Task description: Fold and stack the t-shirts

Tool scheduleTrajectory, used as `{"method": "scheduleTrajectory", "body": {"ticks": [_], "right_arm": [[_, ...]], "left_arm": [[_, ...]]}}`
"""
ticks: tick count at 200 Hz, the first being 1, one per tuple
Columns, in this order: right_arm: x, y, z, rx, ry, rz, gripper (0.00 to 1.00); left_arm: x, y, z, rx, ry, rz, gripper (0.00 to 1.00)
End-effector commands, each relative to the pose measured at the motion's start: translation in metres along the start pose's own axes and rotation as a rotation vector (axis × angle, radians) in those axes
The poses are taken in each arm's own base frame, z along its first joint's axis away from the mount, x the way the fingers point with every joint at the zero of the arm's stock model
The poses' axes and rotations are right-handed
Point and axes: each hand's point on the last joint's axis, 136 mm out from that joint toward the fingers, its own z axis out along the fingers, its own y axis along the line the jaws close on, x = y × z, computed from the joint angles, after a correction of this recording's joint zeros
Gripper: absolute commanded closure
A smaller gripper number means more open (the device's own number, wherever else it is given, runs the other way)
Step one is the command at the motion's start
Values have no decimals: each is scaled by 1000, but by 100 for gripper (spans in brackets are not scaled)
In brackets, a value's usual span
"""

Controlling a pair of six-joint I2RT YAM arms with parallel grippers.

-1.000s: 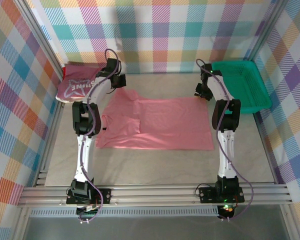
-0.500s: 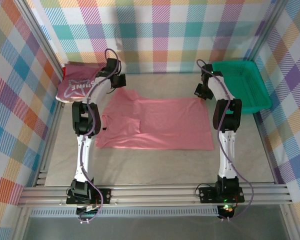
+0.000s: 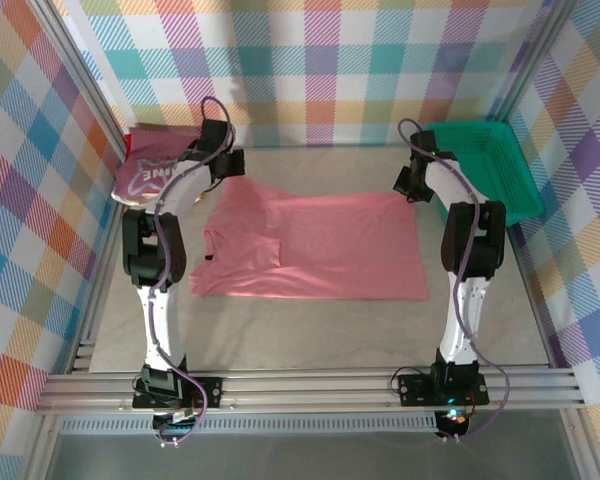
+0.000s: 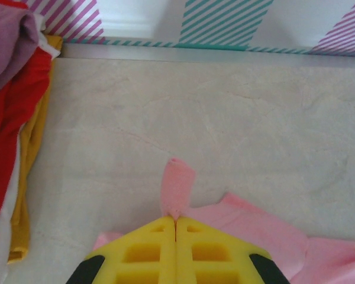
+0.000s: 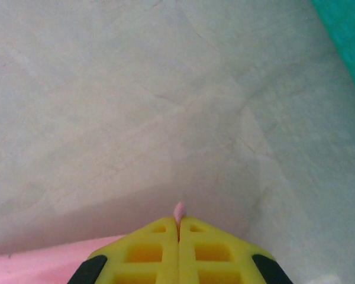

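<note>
I am holding both far corners of the pink t-shirt (image 3: 238, 185) with my grippers, so I should keep pulling the left gripper's corner toward me until it lies over the t-shirt's middle (image 3: 222, 243).
A plain salmon-pink t-shirt (image 3: 310, 245) lies in the middle of the table with its far edge lifted. My left gripper (image 3: 232, 165) is shut on its far left corner. In the left wrist view a nub of the pink cloth (image 4: 177, 186) sticks out past the closed yellow fingertips (image 4: 160, 236). My right gripper (image 3: 408, 183) is shut on the far right corner, and a small tip of pink cloth (image 5: 178, 209) pokes out between its fingertips (image 5: 201, 236). At the far left a dark pink t-shirt with white lettering (image 3: 150, 172) tops a stack over red (image 4: 9, 124) and cream (image 4: 26, 177) folded ones.
A green plastic mesh basket (image 3: 485, 165) stands at the far right, close to my right gripper, and its edge (image 5: 346, 35) shows in the right wrist view. Checked walls close the back and sides. Bare table lies in front of the shirt.
My right gripper has shut on the shirt's far right corner. Both arms have swung their elbows outward, and the left gripper keeps its hold on the far left corner.
</note>
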Motion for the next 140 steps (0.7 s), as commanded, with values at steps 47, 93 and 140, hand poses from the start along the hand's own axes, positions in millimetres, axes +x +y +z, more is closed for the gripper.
{"method": "scheduleTrajectory", "body": {"ticks": [47, 93, 140], "right_arm": [[-15, 11, -36, -118, -208, -25, 100], [-5, 0, -41, -97, -216, 18, 100], [23, -20, -33, -47, -167, 28, 100]], "left_arm": [[-18, 14, -46, -40, -170, 23, 100], [-10, 18, -77, -55, -197, 20, 100], [53, 33, -93, -94, -129, -25, 100]]}}
